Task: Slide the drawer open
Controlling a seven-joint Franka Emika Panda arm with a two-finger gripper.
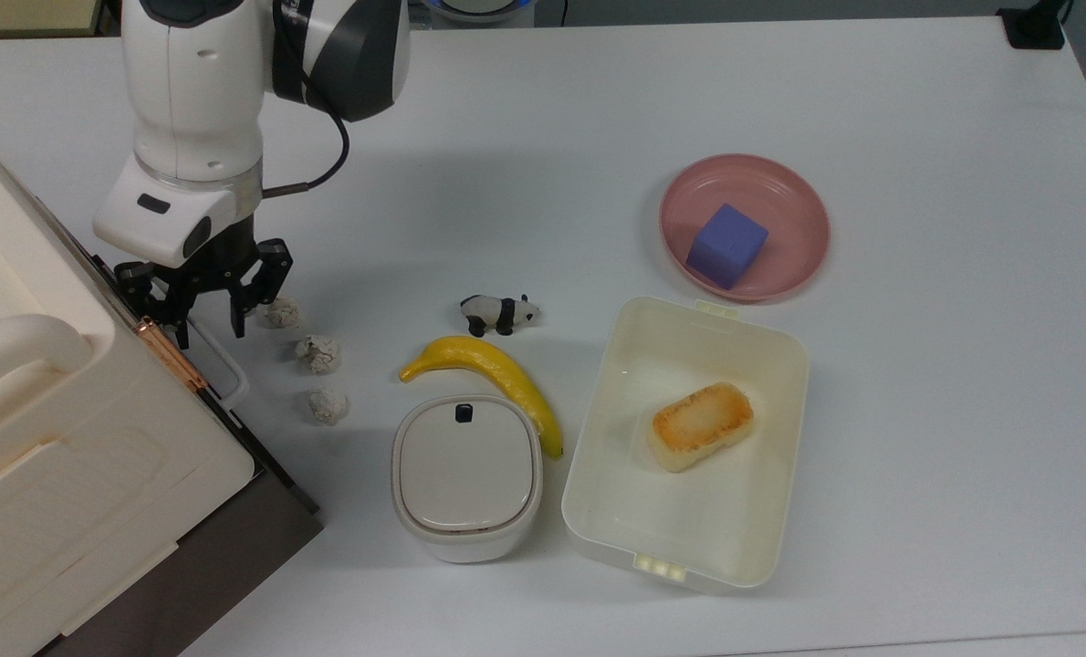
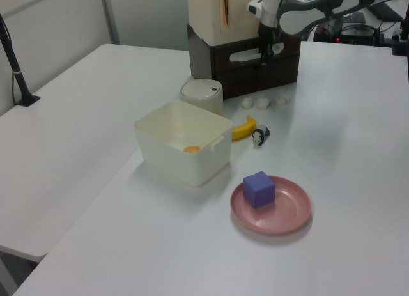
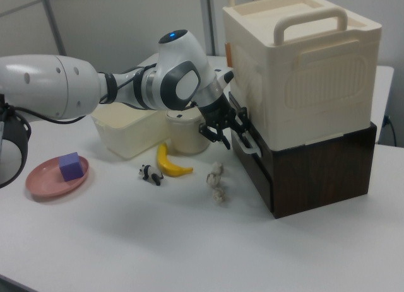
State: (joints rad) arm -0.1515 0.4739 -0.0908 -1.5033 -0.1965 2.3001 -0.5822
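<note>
The whitish handle is well above the paper balls [image 2: 262,103], so the drawer [image 2: 238,71] will slide straight out and leave them in place when the gripper pulls.
The drawer [image 3: 255,166] is the dark-brown front under the cream box, and it sits flush and closed in the right view. Its whitish loop handle [image 1: 225,377] sticks out toward the table. My gripper [image 1: 207,332] hangs low over the upper half of that handle, one finger on each side of the bar, open with a narrow gap. In the left view the gripper [image 2: 263,57] is right against the drawer front [image 2: 281,66]. The right view has the gripper [image 3: 228,133] at the handle [image 3: 249,144].
Three crumpled paper balls [image 1: 318,353] lie just beside the handle. Further to the top view's right are a toy panda [image 1: 499,313], a banana [image 1: 497,374], a round lidded container [image 1: 466,470], a cream tub [image 1: 589,438] holding a toasted bun [image 1: 700,425], and a pink plate [image 1: 780,182] with a purple cube [image 1: 727,245].
</note>
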